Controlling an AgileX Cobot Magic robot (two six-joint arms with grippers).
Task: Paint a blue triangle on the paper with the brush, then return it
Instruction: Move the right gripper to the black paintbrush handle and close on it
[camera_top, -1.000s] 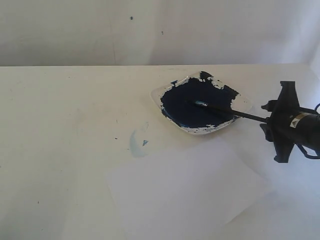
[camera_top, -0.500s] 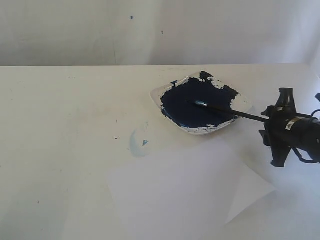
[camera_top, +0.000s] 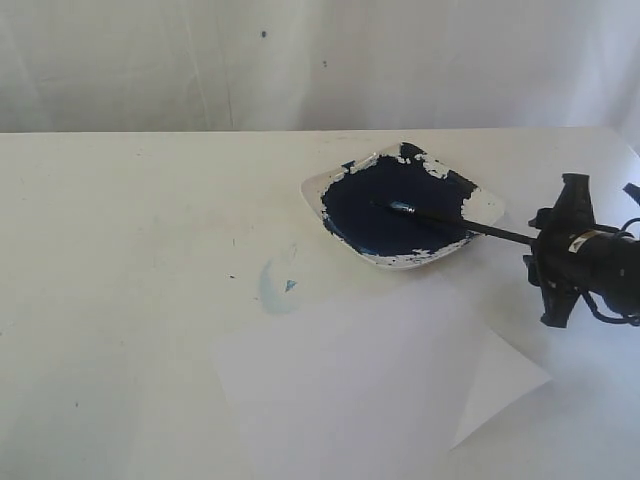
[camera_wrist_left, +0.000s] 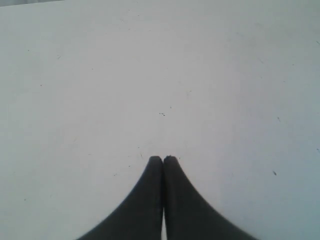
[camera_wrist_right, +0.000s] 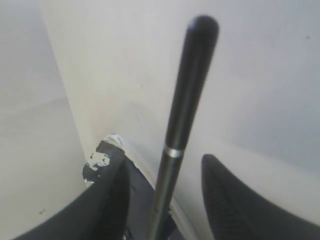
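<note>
The brush's lower end (camera_top: 400, 208) shows above the dark blue paint, so the brush will come free and leave the dish in place when the robot lifts it.
The brush (camera_top: 460, 224) lies with its bristle tip in the dark blue paint of a white dish (camera_top: 485, 205), its black handle sticking out over the rim to the right. My right gripper (camera_top: 545, 245) is at the handle's end. In the right wrist view the handle (camera_wrist_right: 192, 75) runs between the two fingers of the right gripper (camera_wrist_right: 165, 162), which is open with a gap on each side. The paper (camera_top: 360, 390) lies flat in front of the dish, plain white, its right corner folded. A blue speck is on the table by a pale-blue smudge. My left gripper (camera_wrist_left: 163, 159) is shut over bare table.
The faint pale-blue smudge (camera_top: 275, 287) marks the table behind the paper, left of the dish. The paint-crusted rim of the dish (camera_wrist_right: 100, 157) shows beside my right finger. A white wall stands behind the table's far edge (camera_top: 200, 131).
My right gripper has turned slightly at the wrist and shifted a little at the handle's end. The brush, dish and paper have stayed in place.
</note>
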